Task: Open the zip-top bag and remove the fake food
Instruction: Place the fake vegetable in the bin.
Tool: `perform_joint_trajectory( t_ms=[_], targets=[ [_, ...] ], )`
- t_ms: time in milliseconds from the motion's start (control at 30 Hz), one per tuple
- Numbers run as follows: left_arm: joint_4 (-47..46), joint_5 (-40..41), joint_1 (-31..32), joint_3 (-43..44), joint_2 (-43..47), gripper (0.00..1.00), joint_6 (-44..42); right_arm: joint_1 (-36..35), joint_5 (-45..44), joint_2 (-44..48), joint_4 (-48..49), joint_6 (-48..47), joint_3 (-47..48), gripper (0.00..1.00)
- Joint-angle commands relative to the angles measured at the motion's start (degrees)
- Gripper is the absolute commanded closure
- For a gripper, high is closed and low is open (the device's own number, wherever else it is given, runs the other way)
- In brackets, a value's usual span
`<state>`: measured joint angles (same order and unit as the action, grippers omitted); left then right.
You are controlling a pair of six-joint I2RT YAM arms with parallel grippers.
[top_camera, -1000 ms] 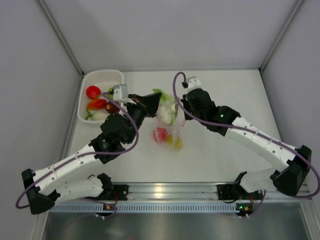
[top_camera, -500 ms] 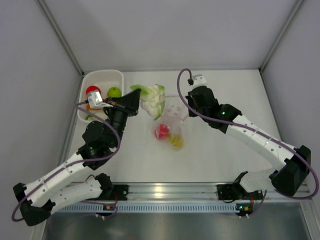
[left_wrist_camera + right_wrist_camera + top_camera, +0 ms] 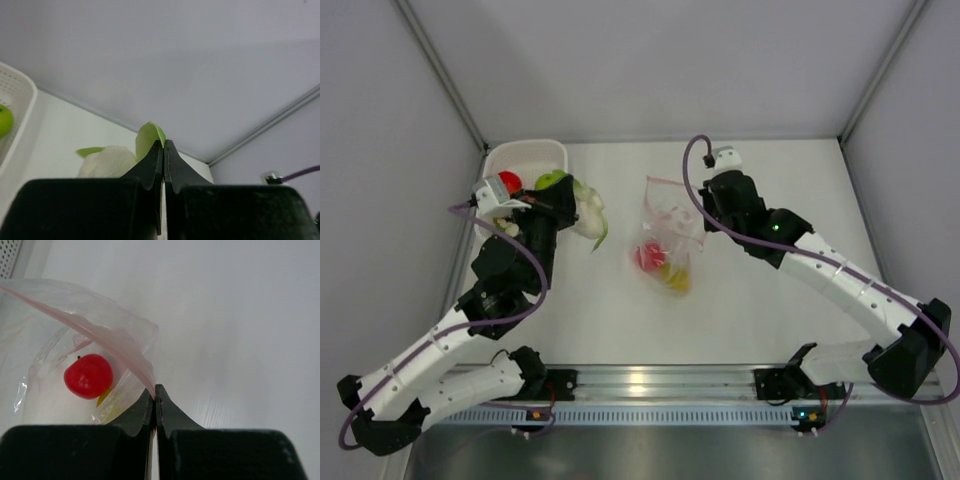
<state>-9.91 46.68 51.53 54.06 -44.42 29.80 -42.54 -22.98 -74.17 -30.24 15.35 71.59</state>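
Note:
The cauliflower is hanging by its leaf, clear of the zip-top bag, so my left gripper next goes on over the white basket and lets go of the cauliflower there.
The clear zip-top bag lies mid-table with its pinkish strip at the far end. A red fruit and a yellow piece are inside it. My right gripper is shut on the bag's zip edge and holds it up. My left gripper is shut on a green leaf of the white cauliflower, which hangs just right of the white basket. The basket holds a red piece and a green one.
Grey walls close in the table on the left, back and right. The left arm covers the basket's near half. A metal rail runs along the table's near edge.
My left gripper has carried the cauliflower left, away from the bag to beside the basket. My right gripper has shifted slightly right and back, and the bag now lies stretched out longer.

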Motion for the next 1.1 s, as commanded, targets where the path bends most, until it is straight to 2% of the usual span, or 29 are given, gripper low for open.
perform_joint_trajectory(
  t_ms=[0,33,100,300,567,733,1000,1067],
  targets=[
    [13.92,7.62,-0.20,7.80,-3.72,1.00,-2.47,0.71,-2.94,4.03,-1.22,-1.38,-0.05,1.00],
    [16.57,10.51,-0.37,10.16,-4.87,1.00,-2.03,0.71,-3.12,4.82,-1.40,-1.73,-0.22,1.00],
    [20.09,10.63,-1.42,11.24,-6.11,1.00,-2.64,0.62,-3.38,5.61,-1.75,-1.82,-0.66,1.00],
    [24.15,1.06,-9.77,13.26,-13.92,1.00,-0.28,0.71,-2.95,8.25,-1.14,-2.43,-2.42,1.00],
    [23.89,-11.59,-26.03,15.81,-25.25,1.00,4.12,0.80,-2.95,10.63,-0.17,-3.66,-4.09,1.00],
    [22.40,-15.73,-35.59,17.39,-30.19,1.00,5.44,0.71,-2.95,10.45,0.00,-4.10,-4.79,1.00],
    [19.76,-18.72,-45.71,21.86,-38.27,1.00,5.71,0.80,-2.68,10.27,0.00,-4.63,-4.88,1.00],
    [19.23,-21.79,-49.49,22.84,-40.73,1.00,6.23,0.71,-2.16,10.36,0.18,-4.63,-5.14,1.00]
  ],
)
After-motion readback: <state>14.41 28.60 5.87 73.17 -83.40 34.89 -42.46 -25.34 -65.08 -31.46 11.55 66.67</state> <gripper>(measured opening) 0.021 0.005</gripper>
